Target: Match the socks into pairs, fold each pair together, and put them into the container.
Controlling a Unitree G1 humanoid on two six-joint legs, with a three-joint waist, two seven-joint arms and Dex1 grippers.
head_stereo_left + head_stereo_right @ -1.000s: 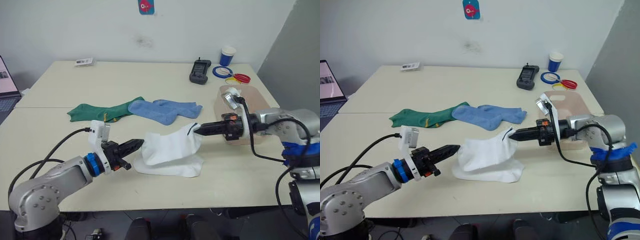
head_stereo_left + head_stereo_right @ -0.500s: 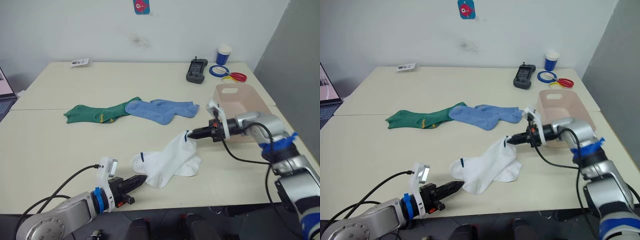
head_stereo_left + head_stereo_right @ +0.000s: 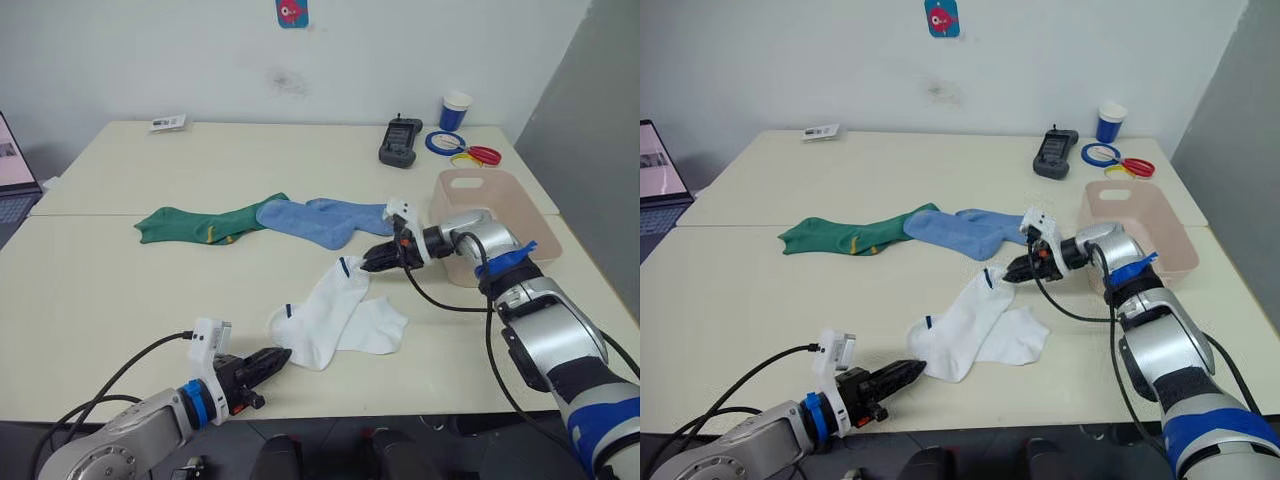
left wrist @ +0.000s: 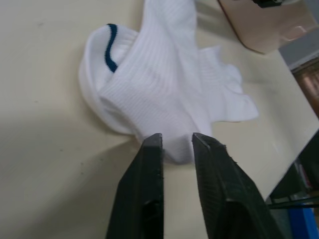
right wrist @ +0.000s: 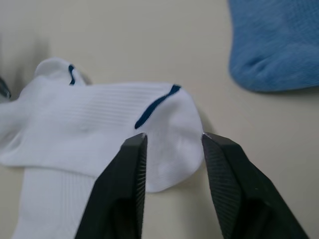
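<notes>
The top white sock [image 3: 330, 305] will come up free and leave the other one flat when I lift its edge, because the white socks lie loosely crossed [image 3: 349, 325].
Two white socks [image 3: 338, 312] lie overlapped near the table's front, dark marks at their toes. My left gripper [image 4: 174, 142] sits low at the front edge, slightly open at the near end of a white sock [image 4: 149, 84]. My right gripper [image 5: 172, 139] is open, its fingers [image 5: 127, 169] either side of the far toe [image 3: 986, 277], which rests on the table. Light blue socks [image 3: 322, 220] and dark green socks [image 3: 205, 225] lie further back. The pink-beige container [image 3: 490, 215] stands right of my right gripper [image 3: 368, 264].
At the back right stand a black handset [image 3: 400, 143], a blue-and-white cup [image 3: 455, 110] and coloured tape rings with scissors [image 3: 462, 150]. A small card [image 3: 168, 122] lies at the back left. A laptop [image 3: 655, 170] shows at the left edge.
The right gripper has carried the white sock's toe leftward, set it on the table and opened. The left gripper has come down to the front edge and opened slightly at the sock's end. The camera has shifted.
</notes>
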